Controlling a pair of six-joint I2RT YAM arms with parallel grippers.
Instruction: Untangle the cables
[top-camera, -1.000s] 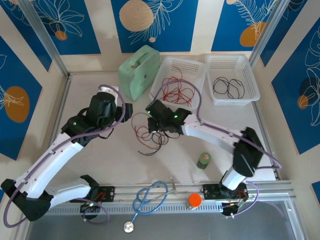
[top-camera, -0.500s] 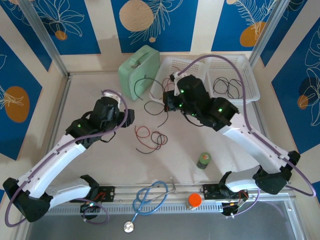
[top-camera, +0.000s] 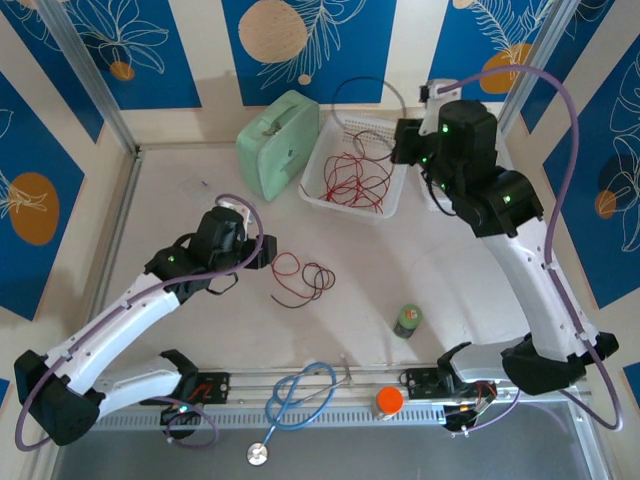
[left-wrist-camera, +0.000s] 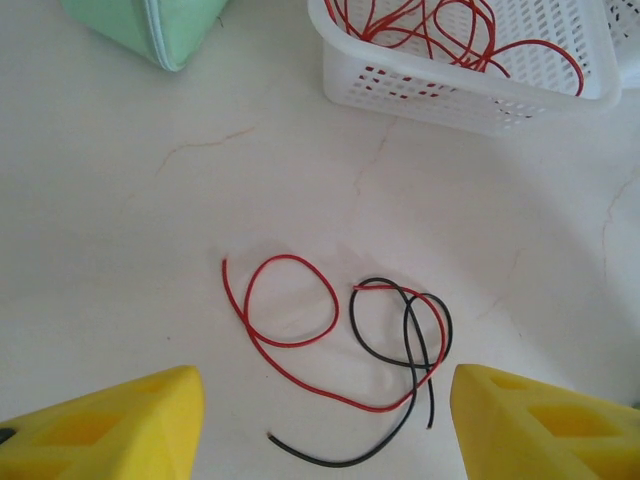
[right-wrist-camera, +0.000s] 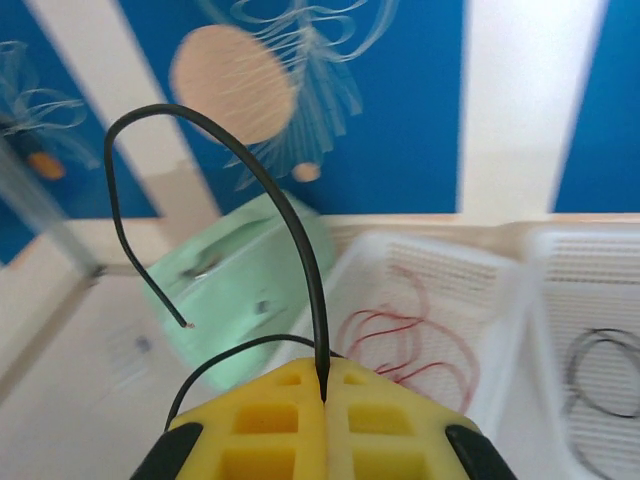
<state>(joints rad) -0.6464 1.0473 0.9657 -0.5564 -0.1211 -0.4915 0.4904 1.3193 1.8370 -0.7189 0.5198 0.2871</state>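
My right gripper should keep carrying the black cable in my right gripper (top-camera: 365, 78), which hangs clear of the red cables, until it is over the basket of black cables (right-wrist-camera: 600, 365).
My right gripper (top-camera: 402, 135) is raised high at the back, over the baskets. In the right wrist view the gripper (right-wrist-camera: 323, 385) is shut on a thin black cable (right-wrist-camera: 290, 215) that arches up and to the left, its free end hanging in the air. From above, this held cable (top-camera: 362, 80) loops over the back edge of the red-cable basket. On the table lie a red cable (left-wrist-camera: 290, 310) and a second black cable (left-wrist-camera: 420, 330), still crossed over each other (top-camera: 300, 278). My left gripper (left-wrist-camera: 325, 440) hovers open just before them, holding nothing.
At the back stands a white basket (top-camera: 350, 207) holding several red cables, with a mint green case (top-camera: 278, 140) to its left. A second basket (right-wrist-camera: 590, 235) holds black cables. Near the front are a green can (top-camera: 408, 320), an orange cap (top-camera: 388, 400) and a blue stethoscope (top-camera: 295, 395).
My right arm has risen from the tangle and swung to the back right, carrying one black cable away. The left gripper has shifted slightly right and nearer, toward the remaining cables.
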